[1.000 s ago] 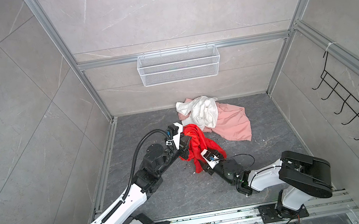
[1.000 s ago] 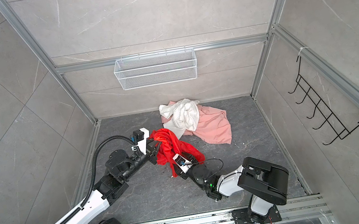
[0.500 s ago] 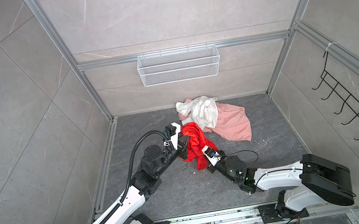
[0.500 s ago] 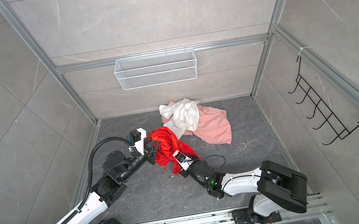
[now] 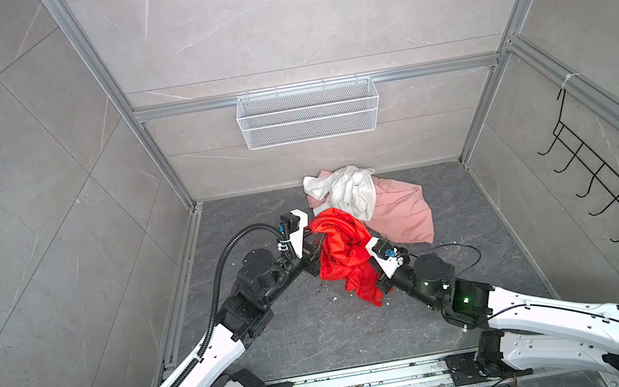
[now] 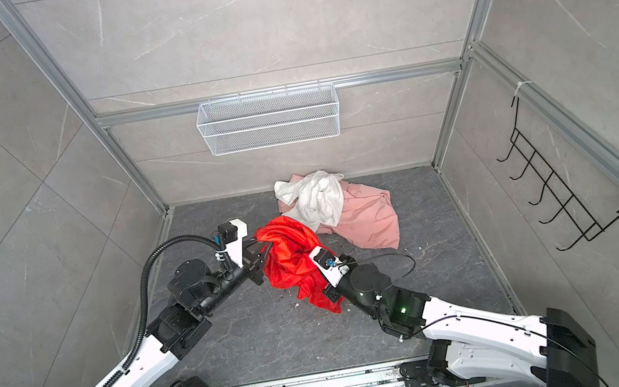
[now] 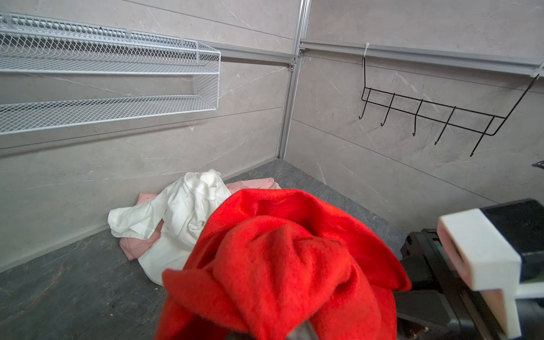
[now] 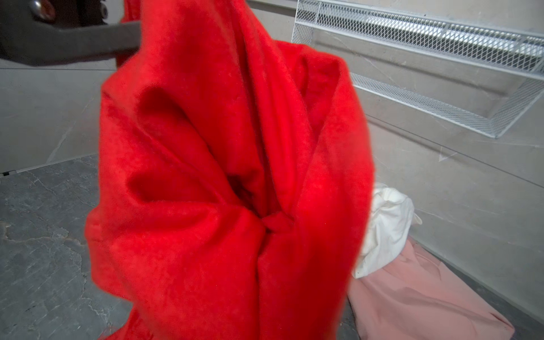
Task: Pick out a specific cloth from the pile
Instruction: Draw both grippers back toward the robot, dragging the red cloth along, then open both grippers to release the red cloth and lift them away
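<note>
The red cloth (image 5: 342,243) hangs clear of the white cloth, so the robot's left gripper should keep going down to the open dark floor in front (image 5: 337,321) and let go there.
The cloth (image 5: 339,248), bright red and crumpled, hangs off the dark floor between my two grippers in both top views (image 6: 288,257). My left gripper (image 5: 320,242) is shut on its upper left fold. My right gripper (image 5: 359,264) comes in from the lower right, and its fingers are buried in the red folds and shut on them. In both wrist views the cloth (image 7: 279,259) (image 8: 220,176) covers the jaws. The rest of the pile lies behind: a white cloth (image 5: 349,192) on a salmon-pink one (image 5: 403,213).
A white wire basket (image 5: 308,114) hangs on the back wall. A black hook rack (image 5: 610,189) is on the right wall. The arms' metal base rail (image 5: 370,378) runs along the front edge. Small crumbs lie on the floor by the cloth.
My right gripper has shut on the red cloth's lower folds, and it has risen. My left gripper still holds the cloth in nearly the same place.
</note>
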Controlling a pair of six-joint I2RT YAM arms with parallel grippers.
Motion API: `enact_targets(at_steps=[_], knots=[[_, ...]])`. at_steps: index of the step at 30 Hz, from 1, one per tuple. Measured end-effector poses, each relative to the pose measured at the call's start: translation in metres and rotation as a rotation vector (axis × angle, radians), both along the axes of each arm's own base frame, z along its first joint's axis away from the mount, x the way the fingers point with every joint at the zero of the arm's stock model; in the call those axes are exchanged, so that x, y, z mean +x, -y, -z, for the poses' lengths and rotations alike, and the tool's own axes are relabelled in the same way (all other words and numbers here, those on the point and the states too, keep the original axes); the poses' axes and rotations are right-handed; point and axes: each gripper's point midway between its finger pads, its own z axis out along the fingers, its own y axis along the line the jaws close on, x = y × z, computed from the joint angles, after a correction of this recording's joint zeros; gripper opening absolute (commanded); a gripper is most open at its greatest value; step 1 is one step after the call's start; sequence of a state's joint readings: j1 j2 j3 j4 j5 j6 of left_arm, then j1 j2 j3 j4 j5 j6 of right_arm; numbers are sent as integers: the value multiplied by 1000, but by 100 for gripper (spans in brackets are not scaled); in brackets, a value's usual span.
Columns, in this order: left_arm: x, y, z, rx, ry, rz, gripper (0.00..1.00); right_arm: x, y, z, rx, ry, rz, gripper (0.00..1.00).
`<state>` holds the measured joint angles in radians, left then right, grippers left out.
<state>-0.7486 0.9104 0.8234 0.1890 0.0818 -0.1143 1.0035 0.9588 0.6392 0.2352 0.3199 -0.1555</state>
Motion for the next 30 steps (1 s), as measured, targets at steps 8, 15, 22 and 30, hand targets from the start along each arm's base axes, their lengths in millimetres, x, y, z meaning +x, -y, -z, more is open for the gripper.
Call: enact_targets(at_steps=[8, 15, 22, 30], knots=[[-25, -8, 11, -3, -58, 27, 0, -20, 4, 7, 4, -101, -36, 1], [-35, -12, 107, 86, -258, 1, 1, -30, -8, 91, -46, -256, -40, 33], [-43, -46, 231, 252, -529, -153, 100, -30, 10, 139, -141, -323, 40, 99], [-46, -60, 140, 189, -511, -196, 100, -24, 42, 27, -100, -186, 78, 100]])
